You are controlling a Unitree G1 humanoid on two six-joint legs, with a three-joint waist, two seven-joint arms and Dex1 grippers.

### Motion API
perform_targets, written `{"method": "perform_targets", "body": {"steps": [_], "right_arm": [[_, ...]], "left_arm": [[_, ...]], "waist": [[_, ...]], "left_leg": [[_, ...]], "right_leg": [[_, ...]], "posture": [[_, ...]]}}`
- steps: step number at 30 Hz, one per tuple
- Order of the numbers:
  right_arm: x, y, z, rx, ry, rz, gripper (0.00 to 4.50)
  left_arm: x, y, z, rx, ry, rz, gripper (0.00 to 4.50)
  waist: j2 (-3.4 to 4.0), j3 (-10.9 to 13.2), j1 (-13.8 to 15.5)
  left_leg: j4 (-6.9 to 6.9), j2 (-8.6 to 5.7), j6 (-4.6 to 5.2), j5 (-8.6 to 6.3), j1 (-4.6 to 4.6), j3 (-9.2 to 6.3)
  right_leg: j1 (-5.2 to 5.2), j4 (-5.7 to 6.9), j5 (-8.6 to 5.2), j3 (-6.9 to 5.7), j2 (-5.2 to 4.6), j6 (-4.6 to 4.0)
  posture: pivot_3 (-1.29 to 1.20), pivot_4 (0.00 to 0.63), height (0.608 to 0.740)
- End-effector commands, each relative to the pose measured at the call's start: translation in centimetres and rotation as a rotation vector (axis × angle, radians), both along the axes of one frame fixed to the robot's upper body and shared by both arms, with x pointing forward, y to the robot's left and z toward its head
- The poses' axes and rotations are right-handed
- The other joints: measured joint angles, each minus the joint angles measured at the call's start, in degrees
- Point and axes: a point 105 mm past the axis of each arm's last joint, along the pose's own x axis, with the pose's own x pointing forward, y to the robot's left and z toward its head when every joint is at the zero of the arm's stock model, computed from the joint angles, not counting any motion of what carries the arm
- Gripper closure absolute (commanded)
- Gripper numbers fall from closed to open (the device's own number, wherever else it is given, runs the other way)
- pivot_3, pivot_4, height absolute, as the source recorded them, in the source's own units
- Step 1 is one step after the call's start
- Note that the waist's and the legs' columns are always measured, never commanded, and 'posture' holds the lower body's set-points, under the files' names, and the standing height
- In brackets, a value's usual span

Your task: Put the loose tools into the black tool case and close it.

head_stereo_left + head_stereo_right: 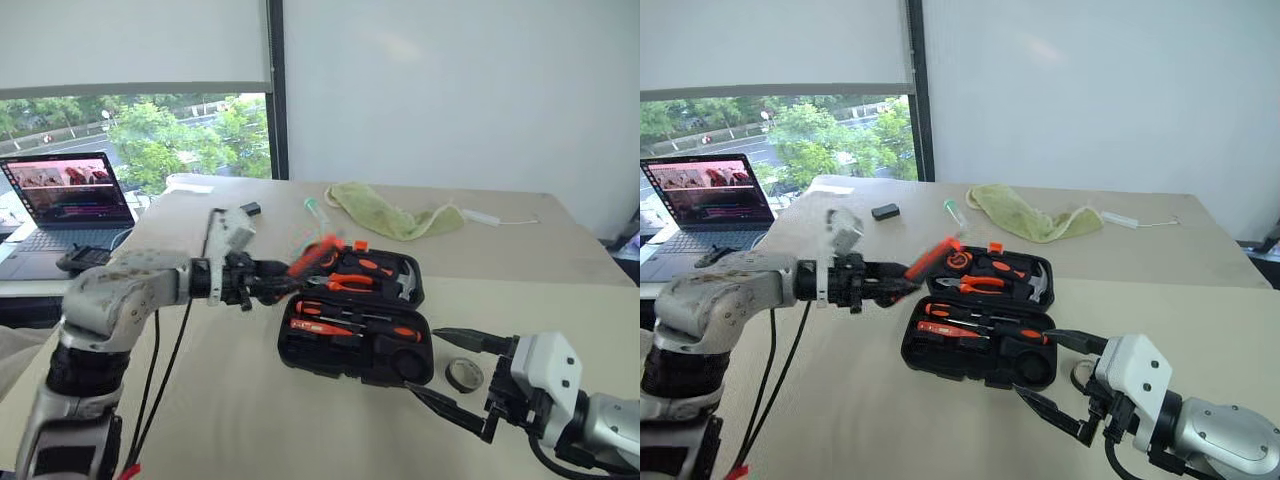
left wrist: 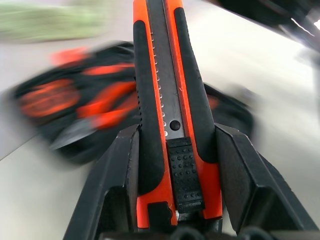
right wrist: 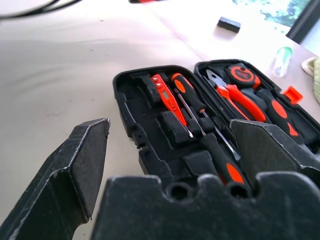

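Observation:
My left gripper should turn the utility knife [image 1: 933, 258] level and lower it into the empty slot [image 1: 338, 354] along the case's near edge, because the knife slants toward the case's far half.
The black tool case [image 1: 338, 366] lies open on the table, with a slim red screwdriver [image 3: 162, 92] and two orange-and-black screwdrivers [image 3: 192, 100] in its near half. My left gripper [image 1: 285, 280] is shut on the orange-black utility knife [image 2: 172, 85], held in the air over the case's left end. The knife [image 1: 312, 257] points toward the case's far half. At the case's near right corner my right gripper [image 1: 428, 362] stands open with nothing between its fingers. The small dark tape roll [image 1: 464, 375] lies on the table just right of the case, beside that gripper.
Orange-handled pliers [image 3: 235, 95] and a small hammer [image 1: 400, 280] sit in the case's far half. A green cloth [image 1: 395, 215], a clear tube [image 1: 315, 208] and a small black box [image 1: 885, 211] lie further back. An open laptop [image 1: 70, 195] stands at the left.

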Motion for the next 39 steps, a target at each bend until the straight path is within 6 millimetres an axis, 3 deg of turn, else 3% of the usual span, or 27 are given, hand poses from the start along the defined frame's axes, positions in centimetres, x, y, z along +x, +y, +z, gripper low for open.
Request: {"method": "perform_targets", "body": {"steps": [1,8,14,21,30,31,35,36,39], "right_arm": [[-0.7,0.0,0.9,-0.013,-0.050,-0.022,0.00],[-2.4,-0.9,0.3,-0.030,-0.010,-0.080,0.00],[-3.5,-1.5,-0.2,-0.040,0.026,-0.097,0.00],[-3.8,-1.6,0.0,-0.042,0.018,-0.104,0.00],[-3.7,-1.6,0.0,-0.043,0.011,-0.109,0.00],[-3.7,-1.5,0.0,-0.044,0.011,-0.109,0.00],[-3.7,-1.6,0.0,-0.046,0.012,-0.110,0.00],[-3.7,-1.6,0.0,-0.047,0.012,-0.110,0.00],[-3.7,-1.6,0.0,-0.047,0.012,-0.110,0.00]], "left_arm": [[0.3,-1.8,-2.1,0.147,-0.111,-0.240,2.79],[0.7,-2.1,-5.5,0.328,-0.200,-0.447,2.79],[1.2,-2.4,-8.2,0.431,-0.270,-0.501,2.79],[2.2,-3.5,-8.8,0.421,-0.234,-0.466,2.79],[2.4,-3.2,-8.8,0.437,-0.231,-0.471,2.79],[2.3,-3.2,-8.6,0.425,-0.222,-0.471,1.79],[1.8,-3.7,-6.1,0.294,-0.187,-0.434,0.46],[1.4,-3.5,-5.2,0.253,-0.173,-0.437,0.18],[1.0,-2.7,-3.3,0.147,-0.137,-0.393,0.18]], "waist": [[-0.16,0.11,0.01],[-0.23,0.16,0.05],[-0.26,0.17,0.11],[-0.25,0.16,0.09],[-0.23,0.15,0.06],[-0.23,0.15,0.06],[-0.23,0.15,-0.22],[-0.23,0.16,-0.28],[-0.23,0.16,-0.54]], "left_leg": [[0.01,0.03,0.02,-0.01,-0.05,0.01],[0.08,0.16,0.45,-0.25,-0.15,-0.04],[0.21,0.18,0.55,-0.31,-0.14,-0.03],[0.25,0.21,0.56,-0.32,-0.09,-0.05],[0.26,0.23,0.56,-0.31,-0.06,-0.05],[0.26,0.23,0.56,-0.31,-0.06,-0.05],[0.25,0.25,0.55,-0.31,-0.08,-0.05],[0.25,0.25,0.55,-0.31,-0.11,-0.05],[0.24,0.26,0.55,-0.31,-0.18,-0.07]], "right_leg": [[-0.04,0.00,0.01,0.00,0.06,0.01],[-0.09,0.02,0.10,-0.04,0.22,0.17],[-0.03,0.04,0.14,-0.01,0.20,0.32],[0.02,0.05,0.17,-0.01,0.19,0.38],[0.03,0.09,0.18,0.00,0.20,0.40],[0.03,0.10,0.18,0.00,0.20,0.40],[-0.03,0.11,0.17,0.01,0.23,0.40],[-0.05,0.12,0.14,0.01,0.23,0.42],[-0.12,0.13,0.11,-0.01,0.23,0.44]], "posture": [[0.00,0.150,0.740],[0.00,0.150,0.740],[0.00,0.150,0.740],[0.00,0.150,0.740],[0.00,0.150,0.740],[0.00,0.150,0.740],[0.00,0.150,0.740],[0.00,0.150,0.740],[0.00,0.150,0.740]]}}
